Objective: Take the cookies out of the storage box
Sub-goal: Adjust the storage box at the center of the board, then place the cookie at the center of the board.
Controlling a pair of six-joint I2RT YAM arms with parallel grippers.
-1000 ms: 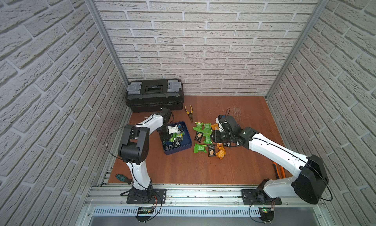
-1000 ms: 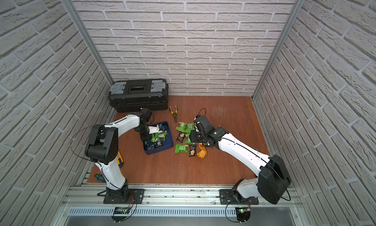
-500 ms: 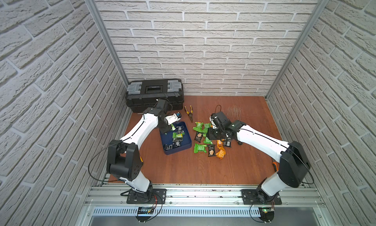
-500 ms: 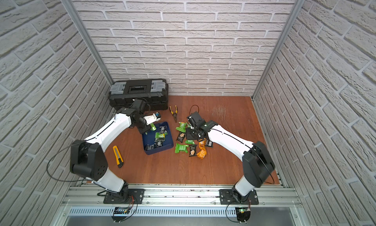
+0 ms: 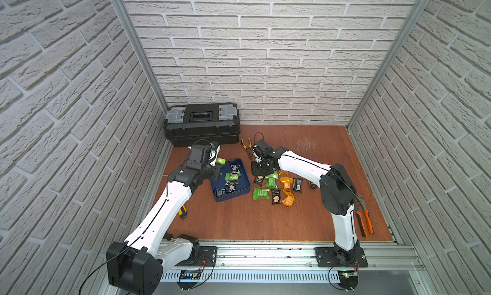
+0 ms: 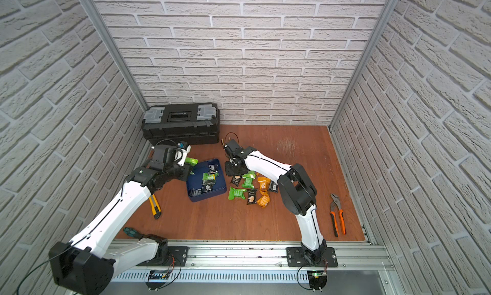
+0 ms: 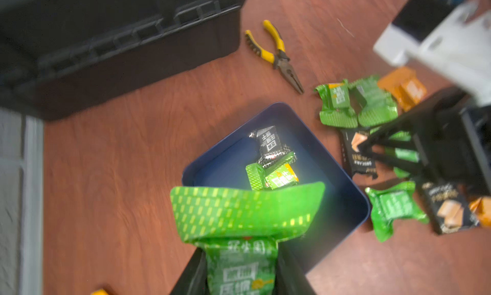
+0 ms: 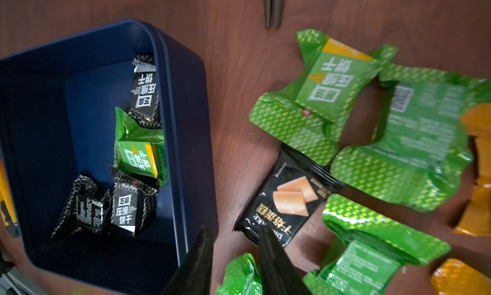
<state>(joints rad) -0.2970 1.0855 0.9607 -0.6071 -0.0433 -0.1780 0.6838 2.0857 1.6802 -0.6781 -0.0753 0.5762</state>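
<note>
My right gripper is hovering over the cookies (image 5: 259, 181) next to the storage box, so it should move back before my left gripper puts its green packet down beside them (image 8: 231, 154).
My left gripper (image 5: 214, 161) is shut on a bright green cookie packet (image 7: 240, 269) and holds it in the air over the back left corner of the storage box (image 5: 245, 190). The navy box holds several cookies (image 8: 138, 153), three black and one green. More cookies (image 5: 276, 187), green, orange and black, lie on the table right of the box. My right gripper (image 8: 235, 235) is open, low over the table between the box's right wall (image 8: 183, 121) and that pile. Its fingers grip nothing; a green packet (image 8: 239, 275) lies under them.
A black toolbox (image 5: 202, 123) stands at the back left. Yellow-handled pliers (image 5: 248, 147) lie just behind my right gripper. Orange-handled pliers (image 5: 364, 219) lie at the right edge. A yellow utility knife (image 5: 182, 212) and a screwdriver (image 6: 130, 230) lie front left.
My left gripper has risen out of the box toward the back left with the green packet. My right gripper has moved left toward the box, and its jaws have narrowed a little.
</note>
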